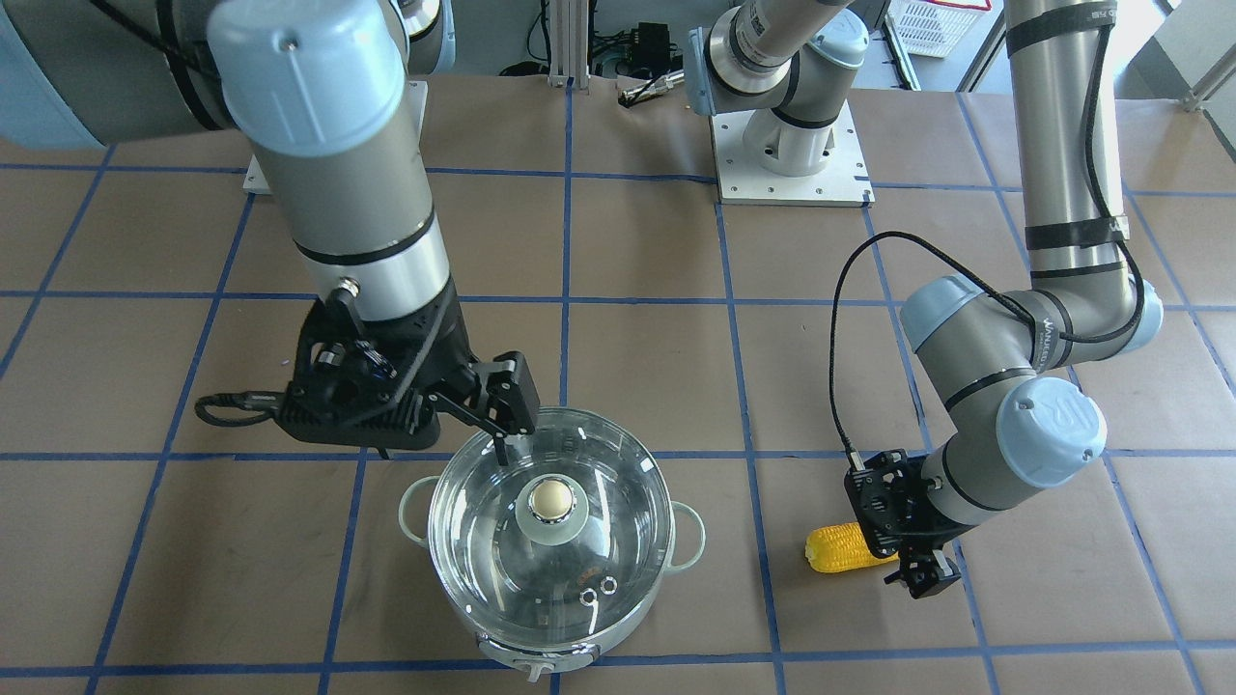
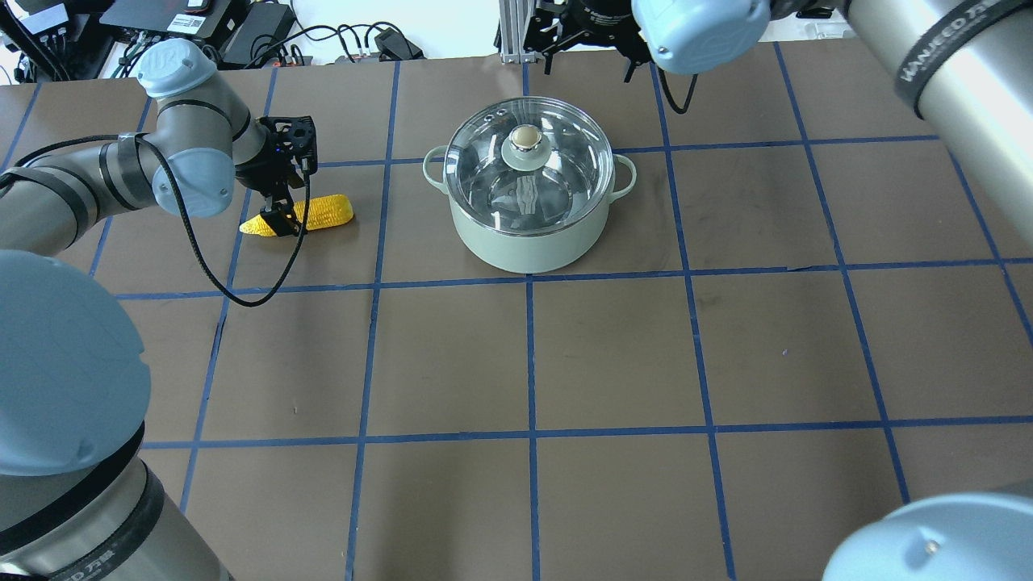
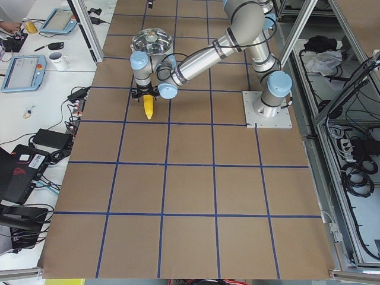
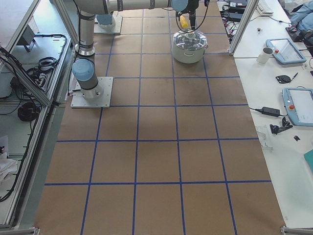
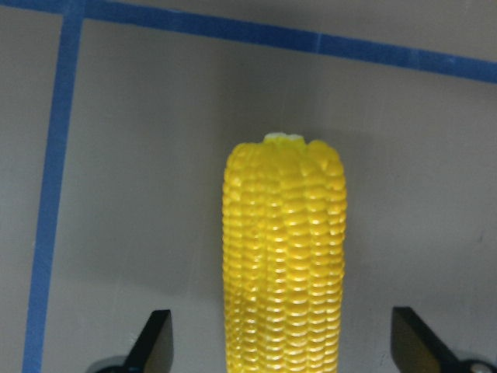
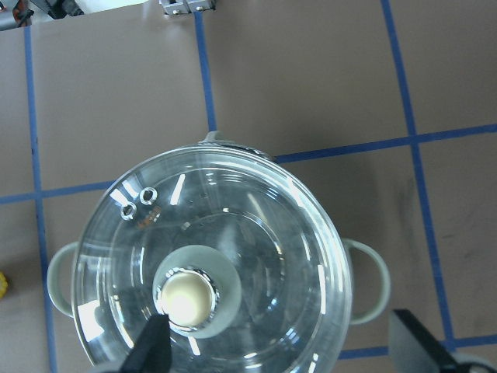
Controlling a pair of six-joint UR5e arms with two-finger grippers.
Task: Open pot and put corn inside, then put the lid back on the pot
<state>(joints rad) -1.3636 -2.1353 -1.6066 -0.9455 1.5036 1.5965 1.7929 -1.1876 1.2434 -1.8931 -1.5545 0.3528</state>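
Observation:
The yellow corn (image 1: 848, 548) will fit lying down inside the pot when the robot lowers it, because the mint-green pot's opening looks wider than the corn is long.
The mint-green pot (image 2: 524, 234) stands on the table with the clear glass lid (image 2: 529, 165) on it, cream knob (image 1: 551, 499) on top. My right gripper (image 1: 502, 434) hovers above the lid, open and empty. In the right wrist view the knob (image 6: 186, 299) lies close to one fingertip (image 6: 155, 342), off the gripper's middle. The yellow corn (image 2: 311, 214) lies on the table to the pot's left. My left gripper (image 2: 278, 222) is open low over its tapered end. In the left wrist view the fingertips (image 5: 155, 338) stand apart on either side of the corn (image 5: 283, 256).
The brown table bears a blue tape grid. The left arm's white base plate (image 1: 792, 164) sits at the robot's edge. A side bench with tablets and a mug (image 4: 266, 55) runs along the far edge, beyond a metal post (image 4: 242, 24) near the pot.

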